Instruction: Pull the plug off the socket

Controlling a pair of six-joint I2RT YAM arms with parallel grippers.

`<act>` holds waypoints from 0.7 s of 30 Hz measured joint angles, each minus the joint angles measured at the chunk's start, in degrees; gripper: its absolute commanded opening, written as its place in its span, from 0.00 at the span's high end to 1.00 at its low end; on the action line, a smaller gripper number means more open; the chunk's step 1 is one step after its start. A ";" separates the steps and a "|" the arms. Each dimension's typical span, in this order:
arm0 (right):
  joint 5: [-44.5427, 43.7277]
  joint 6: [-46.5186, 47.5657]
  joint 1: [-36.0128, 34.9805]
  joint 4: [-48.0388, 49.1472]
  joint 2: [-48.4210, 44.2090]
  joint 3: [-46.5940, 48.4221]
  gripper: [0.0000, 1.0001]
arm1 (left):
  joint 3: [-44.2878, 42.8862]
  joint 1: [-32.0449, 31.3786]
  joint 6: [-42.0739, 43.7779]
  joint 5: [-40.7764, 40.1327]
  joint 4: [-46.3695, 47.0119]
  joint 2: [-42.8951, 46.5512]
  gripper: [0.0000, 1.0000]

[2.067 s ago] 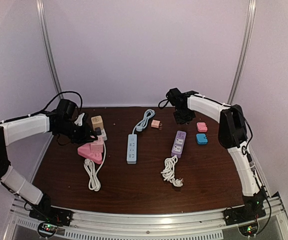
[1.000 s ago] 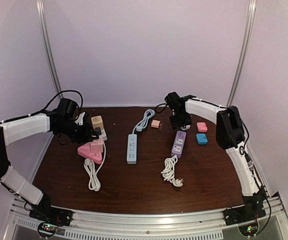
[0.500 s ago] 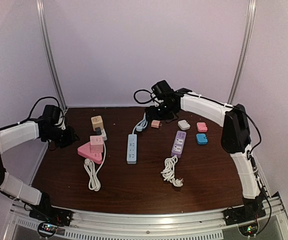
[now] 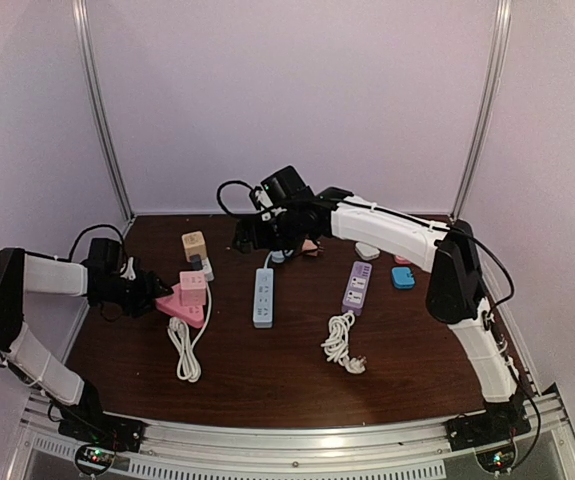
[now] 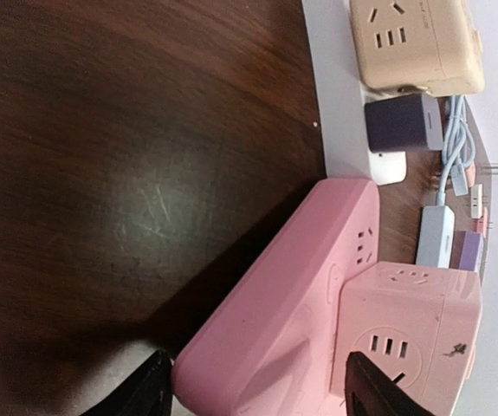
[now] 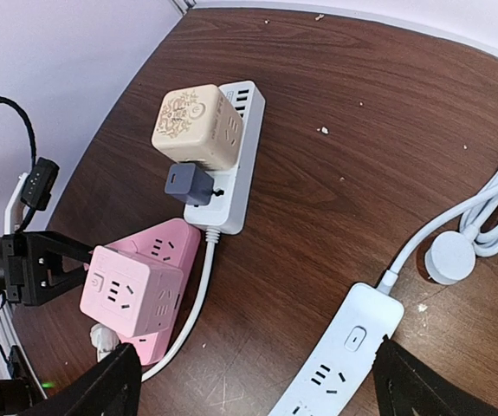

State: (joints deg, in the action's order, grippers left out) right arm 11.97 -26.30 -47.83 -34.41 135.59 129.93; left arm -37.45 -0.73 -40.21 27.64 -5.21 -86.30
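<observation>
My gripper will leave the white cable behind when it lifts the pink triangular socket (image 4: 189,315) and the plug together, because that cable joins the white strip (image 4: 208,283).
A pink cube plug (image 4: 193,287) sits in the pink triangular socket (image 4: 177,305) at the left of the table. My left gripper (image 4: 152,290) is low at that socket's left end. In the left wrist view the gripper (image 5: 257,399) is open, with the end of the pink socket (image 5: 292,295) between its jaws. My right gripper (image 4: 252,235) hovers open above the table's back middle. The right wrist view looks down on the cube (image 6: 127,295), and nothing is between that gripper's (image 6: 261,390) fingers.
Behind the pink socket lies a white strip (image 6: 236,165) carrying a beige cube (image 6: 197,128) and a dark grey adapter (image 6: 188,184). A blue strip (image 4: 263,296), a purple strip (image 4: 356,287), a loose white plug (image 4: 367,250) and coiled cables (image 4: 342,345) lie further right.
My left arm drew back left and came down at the pink socket, its jaws opening. My right arm swung left from the purple strip, leaving a white plug on the table.
</observation>
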 measured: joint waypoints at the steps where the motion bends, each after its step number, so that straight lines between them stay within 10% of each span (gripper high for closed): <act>1: 0.04 -0.02 0.00 0.02 0.02 0.00 0.06 | 0.00 0.00 0.00 0.00 0.00 0.00 0.38; 21: 6.05 -2.64 -1.66 2.54 5.20 2.16 0.01 | 6.21 -1.81 -6.64 8.00 11.34 1.20 0.59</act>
State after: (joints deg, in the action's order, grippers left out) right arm 18.02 -28.95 -49.50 -31.88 140.79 132.09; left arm -31.24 -2.55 -46.85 35.64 6.13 -85.10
